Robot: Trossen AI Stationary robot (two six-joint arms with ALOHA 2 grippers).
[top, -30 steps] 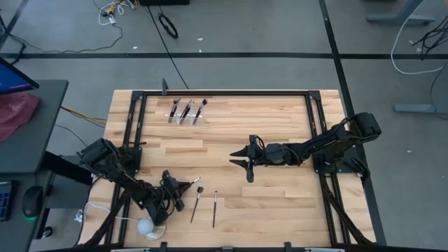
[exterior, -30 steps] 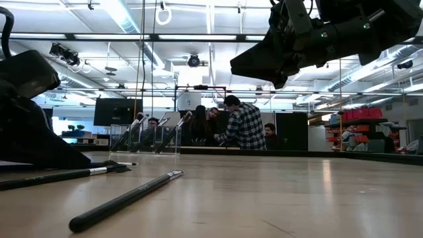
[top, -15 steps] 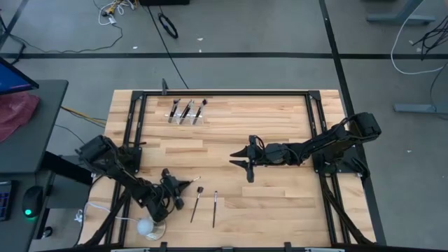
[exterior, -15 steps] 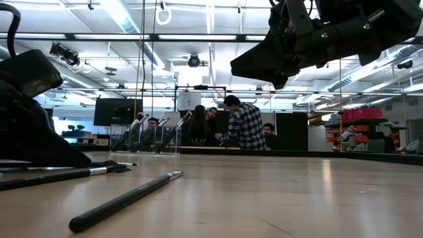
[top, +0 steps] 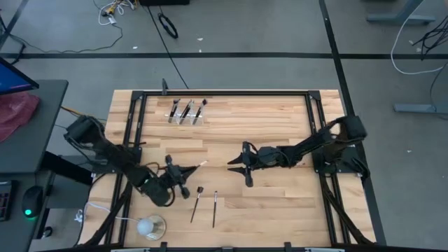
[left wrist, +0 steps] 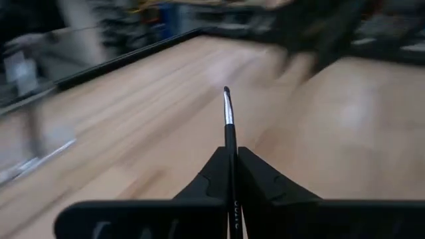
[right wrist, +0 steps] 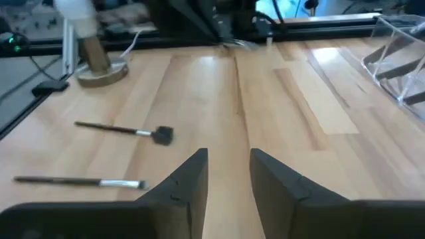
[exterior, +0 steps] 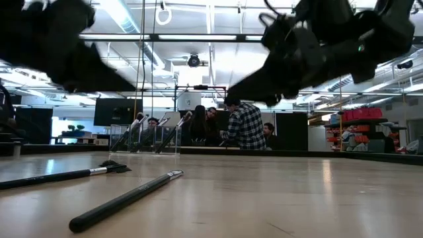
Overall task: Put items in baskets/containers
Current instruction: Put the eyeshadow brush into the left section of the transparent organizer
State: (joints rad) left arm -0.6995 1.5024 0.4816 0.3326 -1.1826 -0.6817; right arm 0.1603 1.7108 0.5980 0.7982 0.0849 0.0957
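Observation:
I should hold the brush's tip [top: 204, 163] with my right gripper while my left gripper moves its grip across the brush's handle, because the brush [left wrist: 230, 136] lies lengthwise along my left gripper's fingers.
My left gripper [top: 186, 171] hovers over the table's near-left part, shut on a slim dark makeup brush [top: 199, 166] whose light tip points toward the table's middle. My right gripper [top: 239, 169] is open above the table's middle and touches nothing. Two more brushes [top: 196, 204] [top: 215, 208] lie flat on the wood near the near edge; the low view shows them as brushes [exterior: 66, 175] [exterior: 125, 198]. The clear holder [top: 185, 113] stands near the far edge with three brushes leaning in it. My left gripper [left wrist: 231, 158] pinches the brush's dark handle [left wrist: 230, 143] between its two fingers, which lie along the shaft. The ferrule and tip [left wrist: 227, 99] stick out ahead of the fingertips. The brush is lifted clear of the table, roughly level.
A white ball on a clear round base [top: 149, 226] with a white cord sits at the near-left corner. A black frame rail [top: 224, 93] borders the work area. People stand in the room beyond the table [exterior: 241, 125]. Bare wood lies between the grippers and the holder.
My left gripper has risen off the table and moved toward the far edge, carrying the brush, which is now lifted clear. My right gripper has shifted slightly toward the table's left and near edge and stays open.

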